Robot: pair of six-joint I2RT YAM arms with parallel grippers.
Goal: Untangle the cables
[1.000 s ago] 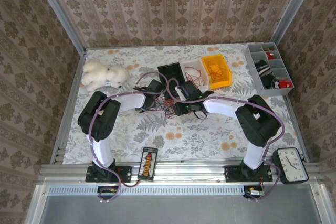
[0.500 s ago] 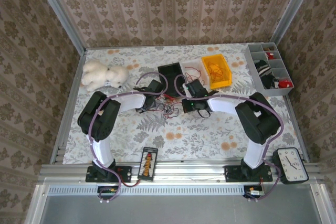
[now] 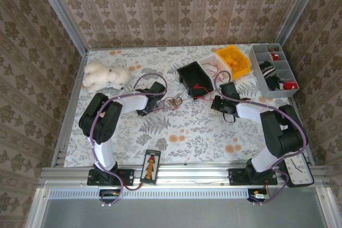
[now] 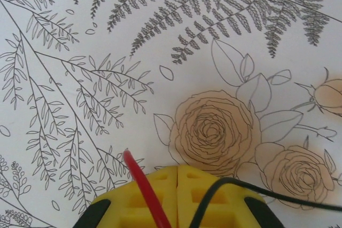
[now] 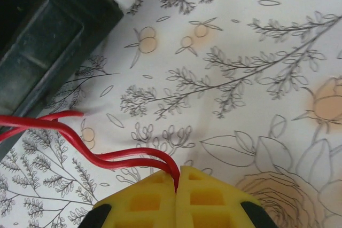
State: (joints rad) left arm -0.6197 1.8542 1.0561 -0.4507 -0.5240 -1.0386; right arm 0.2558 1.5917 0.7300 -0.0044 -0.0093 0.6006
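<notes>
My right gripper is holding the red cable, which runs against the black bin's corner [image 3: 195,96], so I should gently move the cable back toward the tangle [image 3: 175,101] while my left gripper pulls away.
The cables lie as a small loose tangle [image 3: 174,101] of thin red and dark strands on the flowered cloth, right at the tip of my left gripper [image 3: 162,104]. In the left wrist view that gripper [image 4: 177,167] is shut, with a red strand [image 4: 140,182] and a dark strand [image 4: 224,185] running out over its yellow fingers. My right gripper [image 3: 215,103] sits well to the right of the tangle. It [image 5: 178,168] is shut on a red cable [image 5: 123,156], which leaves the seam of its jaws and trails left toward the black bin [image 5: 37,52].
A black bin [image 3: 188,74], a white bin [image 3: 209,61] and a yellow bin [image 3: 235,60] stand askew at the back. At the far right is a grey divided tray [image 3: 283,76]. A white plush toy [image 3: 104,76] lies at the back left, a clock [image 3: 296,167] at the front right.
The right gripper closed on a red cable and pulled away to the right. The three bins slid right and turned. The tangle by the left gripper grew smaller; the left arm stayed.
</notes>
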